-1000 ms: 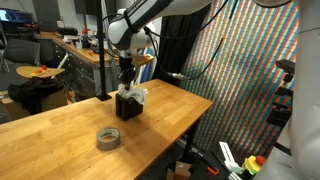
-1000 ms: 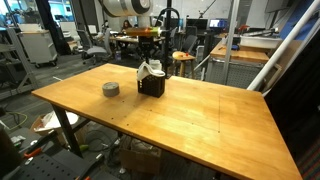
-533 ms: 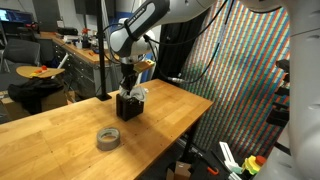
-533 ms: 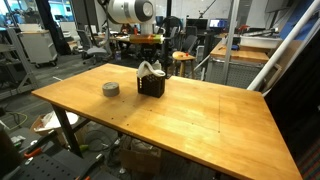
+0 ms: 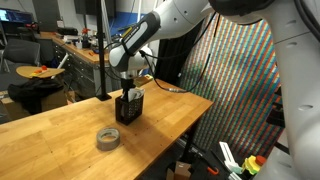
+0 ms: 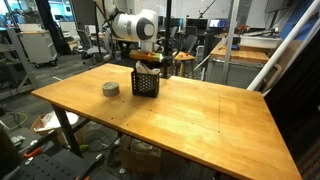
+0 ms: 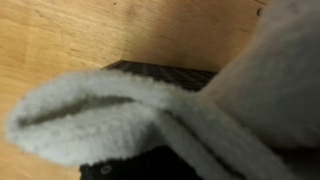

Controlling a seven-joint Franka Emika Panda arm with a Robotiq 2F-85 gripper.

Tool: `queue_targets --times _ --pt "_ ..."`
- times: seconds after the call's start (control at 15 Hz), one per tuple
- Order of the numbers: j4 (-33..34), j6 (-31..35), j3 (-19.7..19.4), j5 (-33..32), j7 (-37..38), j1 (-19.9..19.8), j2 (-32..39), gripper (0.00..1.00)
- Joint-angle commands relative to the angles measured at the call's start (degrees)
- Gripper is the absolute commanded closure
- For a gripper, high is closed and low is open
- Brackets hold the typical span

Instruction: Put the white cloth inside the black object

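The white cloth's folded end [image 7: 65, 118] is sticking out beyond the container's rim, but the rest of it is already inside, so next my gripper should stay shut and move up clear, leaving the cloth in the container [image 6: 146, 72].
The black object [image 5: 129, 108] is a black mesh container standing upright on the wooden table [image 5: 50, 130]; it also shows in the other exterior view [image 6: 147, 82]. My gripper [image 5: 128, 93] points straight down at the container's mouth, seen in both exterior views [image 6: 149, 64]. In the wrist view the white cloth [image 7: 120, 110] fills most of the picture, hanging over the dark container [image 7: 150, 165]. The fingers are hidden behind the cloth. In the exterior views some of the cloth still shows above the rim.
A grey tape roll [image 5: 108, 138] lies on the table nearer the front edge; it also shows in the other exterior view [image 6: 111, 89]. A black pole [image 5: 104, 50] stands behind the container. Desks and chairs stand beyond the table.
My gripper has gone down onto the black container. The white cloth, which bulged above the rim before, has sunk lower into it but still shows above the rim from outside.
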Motion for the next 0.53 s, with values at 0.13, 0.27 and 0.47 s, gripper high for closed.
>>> queue_targets --times 0.13,0.27,0.47 --pt "0.52 0.02 1.81 3.98 -2.40 -1.64 1.45 0.95" --pt "-0.19 0.50 1.21 2.86 -1.42 -1.12 -0.56 0.95" --pt "-1.89 1.98 0.10 0.13 0.21 0.14 -4.66 0.96"
